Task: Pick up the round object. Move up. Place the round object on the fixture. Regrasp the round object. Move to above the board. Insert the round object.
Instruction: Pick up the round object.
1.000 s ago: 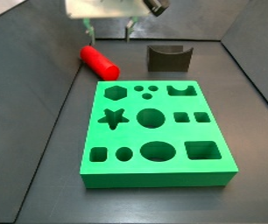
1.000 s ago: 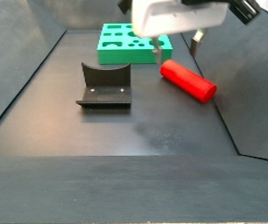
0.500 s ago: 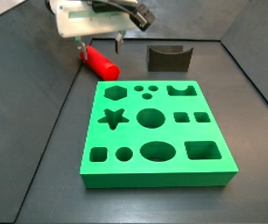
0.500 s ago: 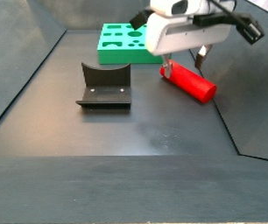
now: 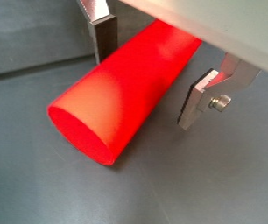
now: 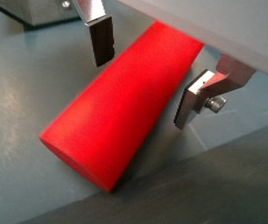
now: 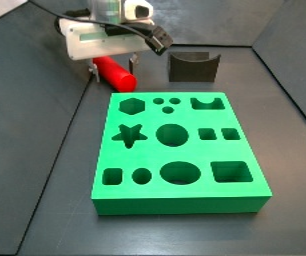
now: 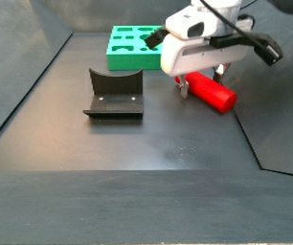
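The fixture's top (image 7: 193,59) dips between raised corners, so the round object (image 7: 114,74) will stay cradled on its side when the robot's gripper places it there.
The round object, a bright red cylinder (image 7: 117,73), lies on its side on the dark floor beyond the green board (image 7: 179,150); it also shows in a side view (image 8: 214,93). My gripper (image 7: 110,70) is low over it and open, also seen in a side view (image 8: 199,89). In both wrist views (image 5: 148,70) (image 6: 148,74) the fingers (image 5: 105,39) (image 6: 196,100) straddle the cylinder (image 5: 119,96) (image 6: 113,114), one on each side, with a small gap at one finger. The fixture (image 7: 192,67) (image 8: 113,94) stands apart and bears nothing.
The green board with shaped holes also shows at the back in a side view (image 8: 134,48). Dark walls enclose the floor on the sides and back; the cylinder lies close to one wall.
My gripper has come down from above onto the red cylinder; its fingers now sit on either side of it. The cylinder, fixture and board have not moved.
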